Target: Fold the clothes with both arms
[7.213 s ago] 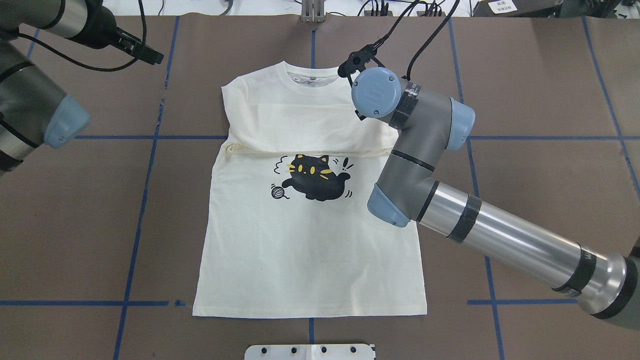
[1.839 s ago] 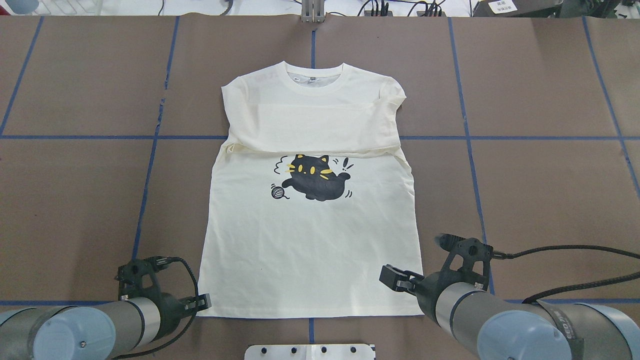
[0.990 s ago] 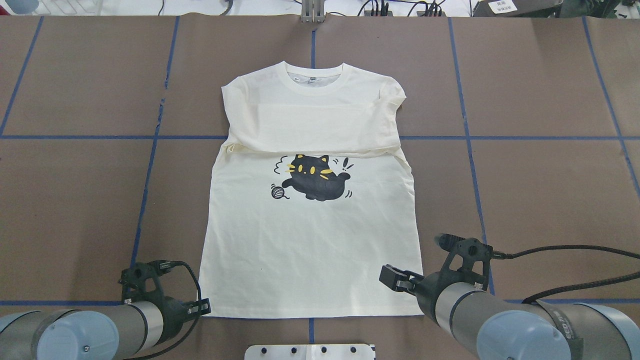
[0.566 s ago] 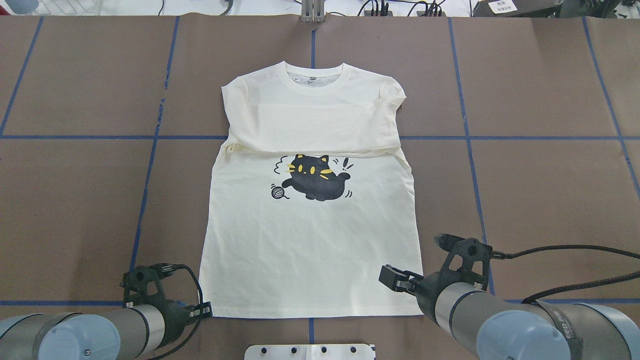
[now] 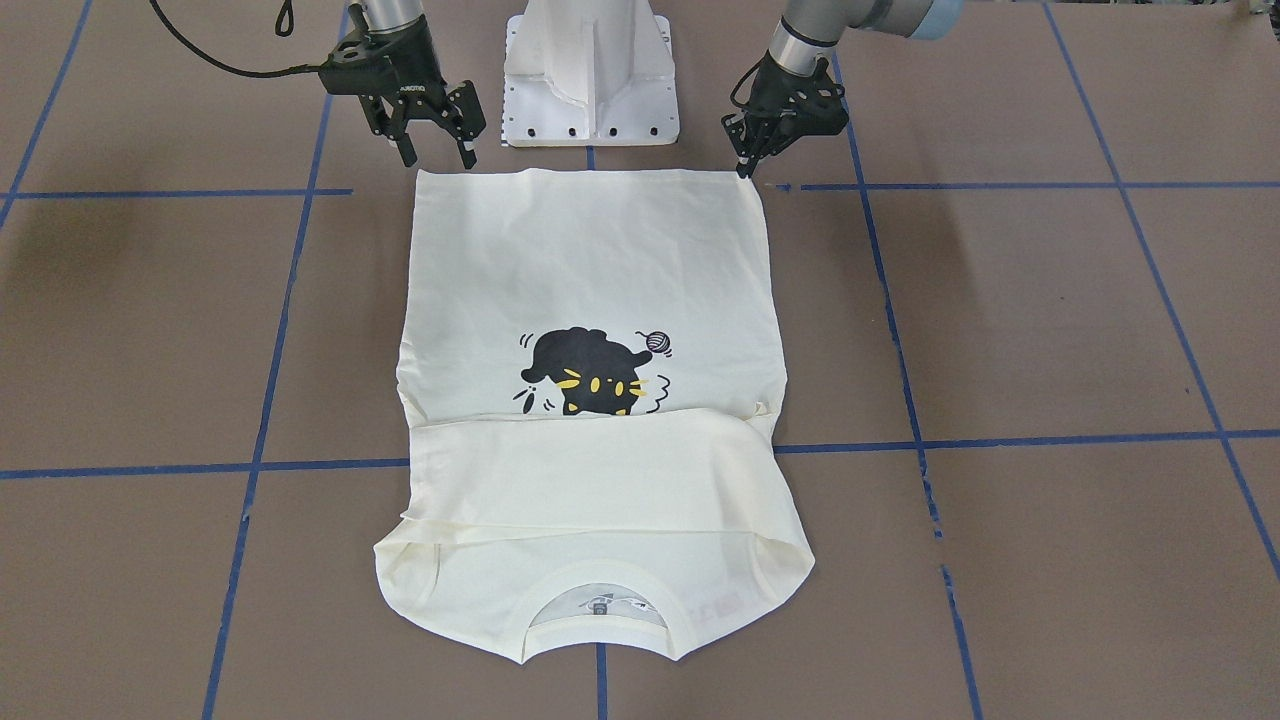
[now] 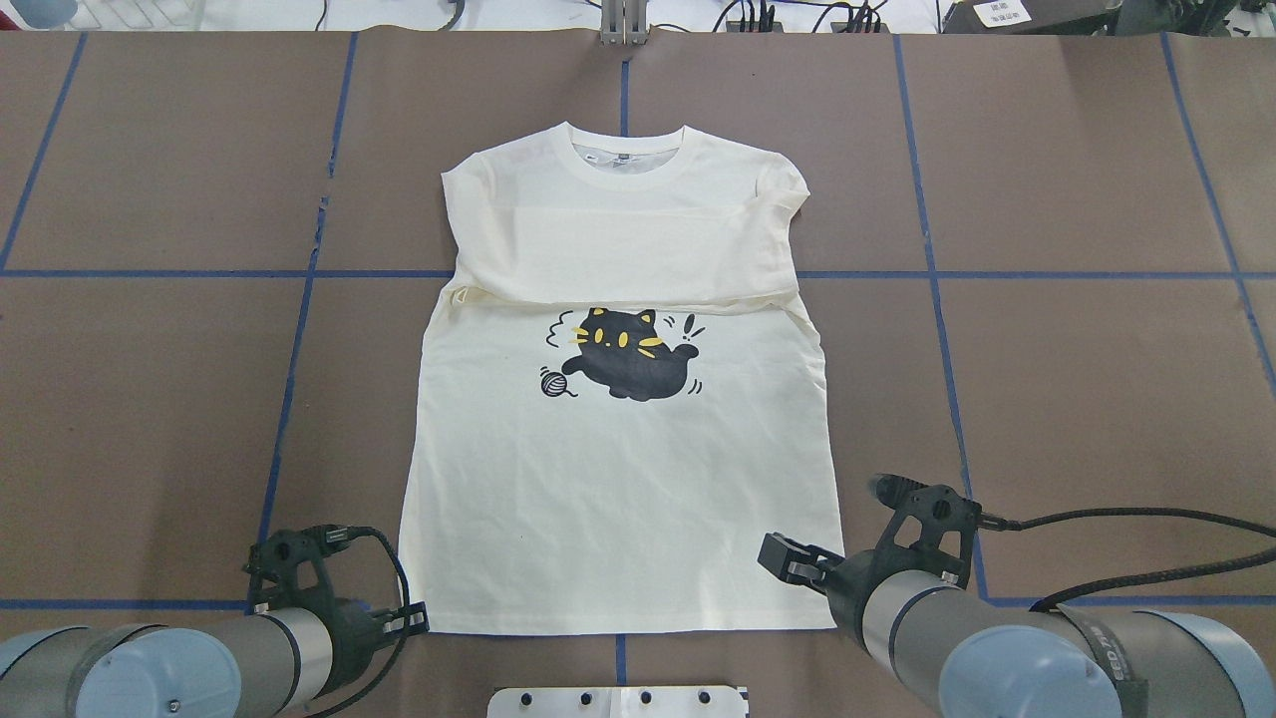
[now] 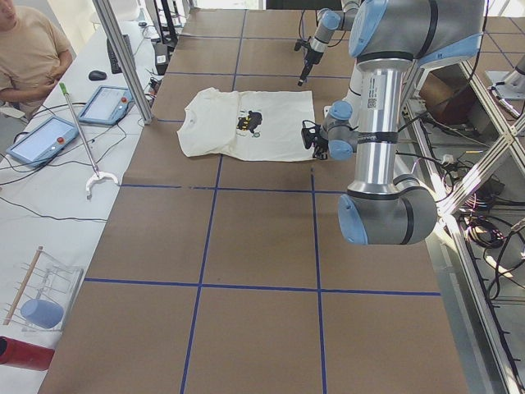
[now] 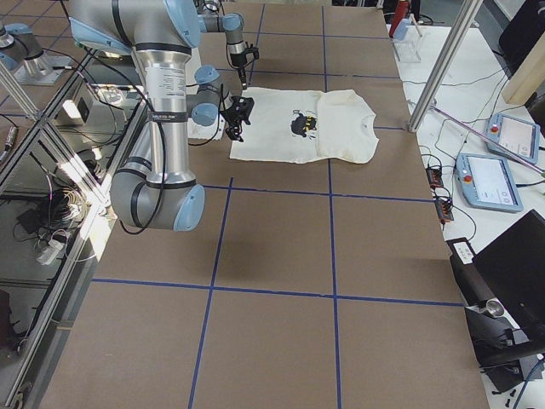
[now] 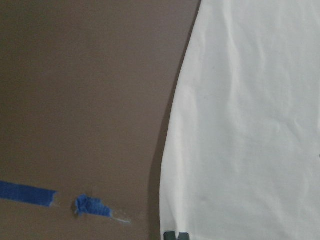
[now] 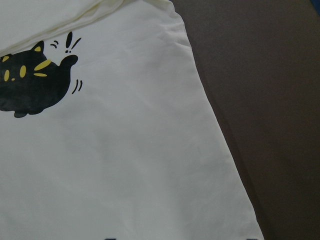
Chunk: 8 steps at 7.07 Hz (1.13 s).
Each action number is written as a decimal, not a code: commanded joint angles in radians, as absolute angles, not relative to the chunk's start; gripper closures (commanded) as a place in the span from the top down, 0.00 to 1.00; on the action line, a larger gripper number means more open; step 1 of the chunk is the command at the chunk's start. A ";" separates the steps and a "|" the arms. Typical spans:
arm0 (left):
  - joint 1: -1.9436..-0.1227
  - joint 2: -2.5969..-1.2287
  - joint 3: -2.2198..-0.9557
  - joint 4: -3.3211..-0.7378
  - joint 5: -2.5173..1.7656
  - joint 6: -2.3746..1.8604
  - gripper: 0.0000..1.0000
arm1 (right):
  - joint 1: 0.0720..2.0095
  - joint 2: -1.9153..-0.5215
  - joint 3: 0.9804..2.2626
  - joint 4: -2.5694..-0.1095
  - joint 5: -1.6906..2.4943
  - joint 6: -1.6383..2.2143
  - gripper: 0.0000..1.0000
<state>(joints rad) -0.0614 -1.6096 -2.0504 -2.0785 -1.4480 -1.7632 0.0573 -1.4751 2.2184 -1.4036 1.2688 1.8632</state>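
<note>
The cream T-shirt (image 5: 590, 270) will slide along in one piece and keep its folds when the robot pulls its hem, because the folded sleeves (image 5: 594, 474) lie flat across its chest.
The cream T-shirt (image 5: 590, 280) (image 6: 618, 479) lies flat on the brown table, cat print up, with its sleeves folded in across the chest and its hem toward the robot. My left gripper (image 5: 745, 168) (image 6: 417, 623) points down at the hem corner on my left. Its fingers are shut, and in the left wrist view the tips (image 9: 175, 235) rest at the cloth's (image 9: 250, 125) edge. I cannot tell whether cloth is pinched between them. My right gripper (image 5: 435, 155) (image 6: 783, 558) hangs open just above the other hem corner, nothing between its fingers.
The white pedestal base (image 5: 590, 70) stands just behind the hem. Blue tape lines (image 6: 289, 399) cross the brown table. A person (image 7: 29, 49) sits at a side table with tablets (image 7: 41, 139) beyond the shirt's collar end.
Both arms swung from the far side of the table to the near hem. In the last second the left gripper crept right onto the corner, nudging the cloth edge slightly; the right barely moved.
</note>
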 commanded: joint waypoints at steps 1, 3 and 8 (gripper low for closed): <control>-0.061 -1.624 -2.060 -2.079 -1.451 -1.763 0.00 | 0.010 -1.483 2.177 -1.411 1.211 1.945 0.63; -0.061 -1.624 -2.065 -2.079 -1.453 -1.763 0.00 | -0.008 -1.486 2.123 -1.411 1.186 1.945 0.63; -0.061 -1.621 -2.060 -2.079 -1.454 -1.761 0.00 | -0.054 -1.520 2.121 -1.411 1.163 1.947 0.55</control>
